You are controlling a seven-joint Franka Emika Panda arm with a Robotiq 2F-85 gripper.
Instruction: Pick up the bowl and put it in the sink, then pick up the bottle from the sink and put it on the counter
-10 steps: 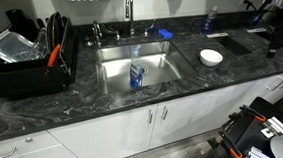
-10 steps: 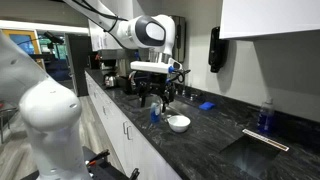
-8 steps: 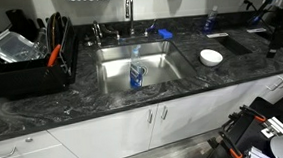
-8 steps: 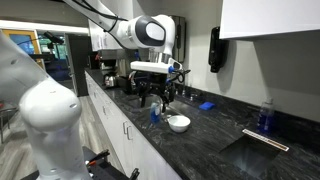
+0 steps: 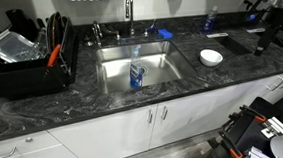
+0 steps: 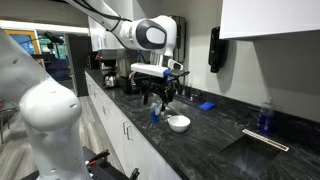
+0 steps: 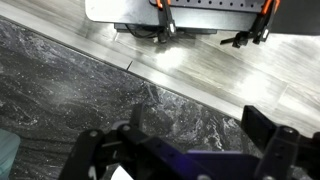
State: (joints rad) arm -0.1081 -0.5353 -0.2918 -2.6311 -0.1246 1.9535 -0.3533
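Note:
My open gripper keeps moving toward the bowl and closes on the rim [image 5: 201, 57] nearest the sink, with the white bowl upright [image 5: 211, 58] and its rim clear.
The small white bowl [image 5: 211, 56] sits on the black marbled counter [image 5: 43, 106], right of the steel sink [image 5: 116, 66]. It also shows in an exterior view [image 6: 178, 122]. The clear bottle with a blue label [image 5: 136, 75] stands upright in the sink basin, and a bit of blue shows it in an exterior view [image 6: 154, 115]. My gripper [image 5: 263, 38] hangs above the counter's right end, well right of the bowl and apart from it. In the wrist view my gripper [image 7: 195, 140] is open and empty over the counter [image 7: 60, 90] near its front edge. The bowl's edge shows at the bottom of the wrist view.
A black dish rack [image 5: 31, 69] with a large clear container [image 5: 14, 45] stands at the left. The chrome faucet [image 5: 129, 10] rises behind the sink. A flat blue object [image 5: 164, 33] and a blue soap bottle [image 5: 212, 22] stand at the back. A small sunken opening in the counter [image 5: 241, 42] lies right of the bowl.
My arm has shifted a little towards the bowl. The bowl and the bottle have not moved.

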